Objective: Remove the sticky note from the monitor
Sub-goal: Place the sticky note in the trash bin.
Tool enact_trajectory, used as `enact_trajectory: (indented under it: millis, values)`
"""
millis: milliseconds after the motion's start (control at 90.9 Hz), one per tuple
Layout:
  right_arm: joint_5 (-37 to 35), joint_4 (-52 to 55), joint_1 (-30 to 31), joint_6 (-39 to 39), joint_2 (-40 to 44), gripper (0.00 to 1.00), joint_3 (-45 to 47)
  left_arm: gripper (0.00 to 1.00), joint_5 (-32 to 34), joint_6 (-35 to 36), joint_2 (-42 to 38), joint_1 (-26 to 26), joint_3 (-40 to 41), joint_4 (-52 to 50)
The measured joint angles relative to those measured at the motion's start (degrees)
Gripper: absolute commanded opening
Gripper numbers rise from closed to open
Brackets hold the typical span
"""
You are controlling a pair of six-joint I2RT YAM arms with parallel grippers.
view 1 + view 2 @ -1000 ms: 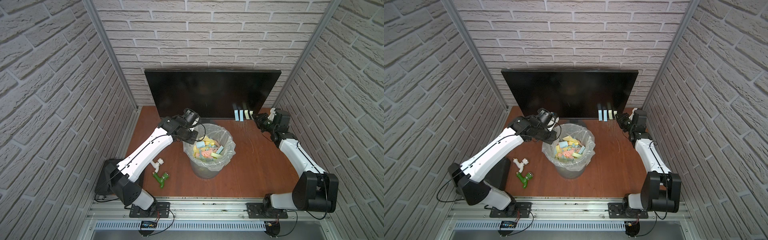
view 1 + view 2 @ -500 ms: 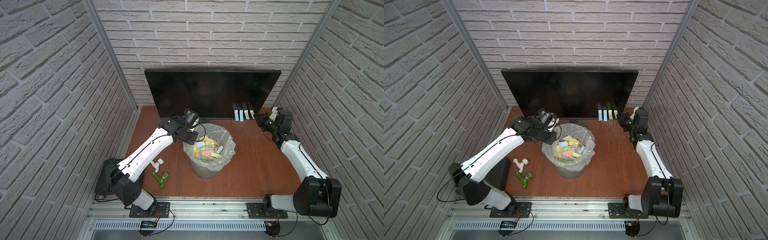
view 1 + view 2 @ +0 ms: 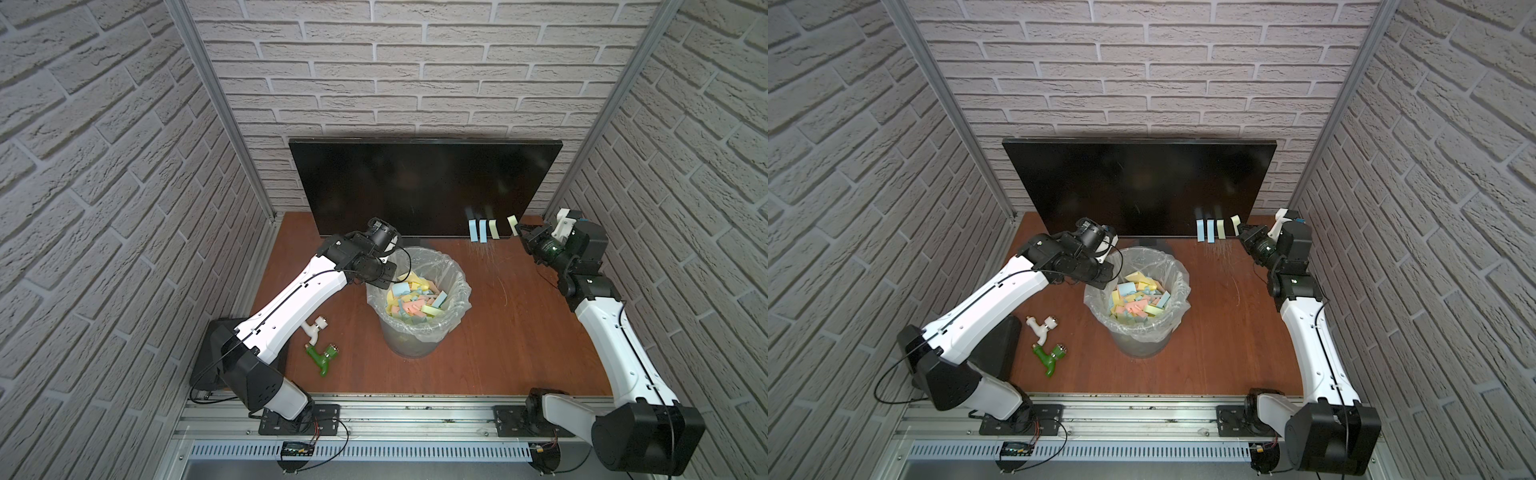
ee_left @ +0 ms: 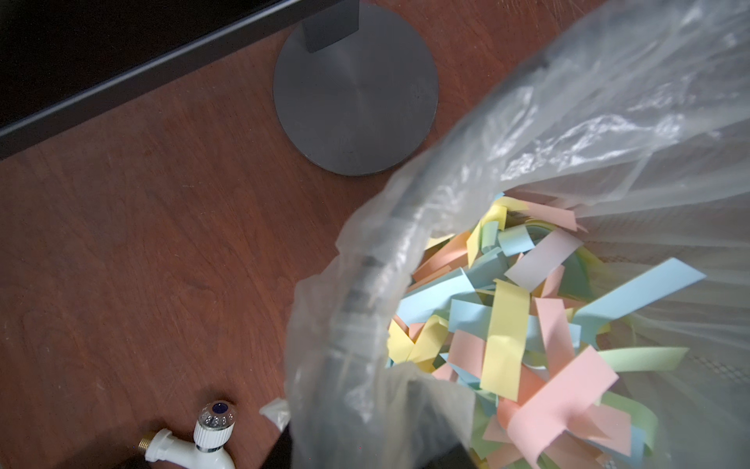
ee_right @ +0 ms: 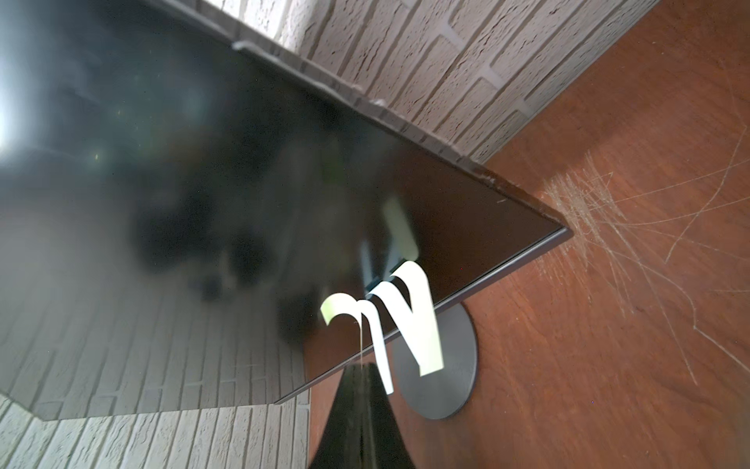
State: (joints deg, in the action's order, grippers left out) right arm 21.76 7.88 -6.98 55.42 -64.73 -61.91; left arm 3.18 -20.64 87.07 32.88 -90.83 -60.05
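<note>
The yellow-green sticky note is clear of the monitor, so my right gripper should keep going to the waste bin's opening and drop it over the paper strips.
The wide black monitor stands at the back of the table. In both top views my right gripper is shut on a pale yellow-green sticky note, held just off the monitor's lower right corner. In the right wrist view this note runs edge-on from the shut gripper and curls at its free end. Two blue notes and a pale one stay stuck on the screen. My left gripper is shut on the waste bin's lined rim.
The waste bin at mid-table holds several coloured paper strips. A white tap and a green tap lie left of it. The monitor's round base sits behind the bin. Brick walls stand close on both sides.
My right gripper closed on the rightmost note and drew back to the right, taking the note off the screen. The left arm stayed at the bin.
</note>
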Motion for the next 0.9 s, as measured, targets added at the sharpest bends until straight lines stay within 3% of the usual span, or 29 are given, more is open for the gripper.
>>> enact_trajectory:
  millis: [121,264,506,759,858,902]
  values:
    - [-0.6,3.5,6.8,-3.9,3.0,0.03,-3.1,0.38,0.0,0.0,0.0,0.0,0.0,0.1]
    - [-1.9,7.1,19.3,-10.0,4.1,0.03,-6.4,0.38,-0.1,0.0,0.0,0.0,0.0,0.2]
    - [-7.6,16.0,36.4,-21.1,-0.5,0.03,-8.4,0.38,-0.2,0.0,0.0,0.0,0.8,0.5]
    - [-14.6,22.6,45.4,-29.6,-7.1,0.04,-10.9,0.37,-0.2,-0.1,0.0,0.0,1.1,0.6]
    - [-16.7,24.5,47.6,-31.9,-9.3,0.12,-12.1,0.37,-0.2,-0.1,0.0,0.0,1.1,0.7]
    - [-17.1,25.0,48.4,-32.5,-10.3,0.21,-12.5,0.37,-0.2,-0.1,0.0,0.0,1.1,0.7]
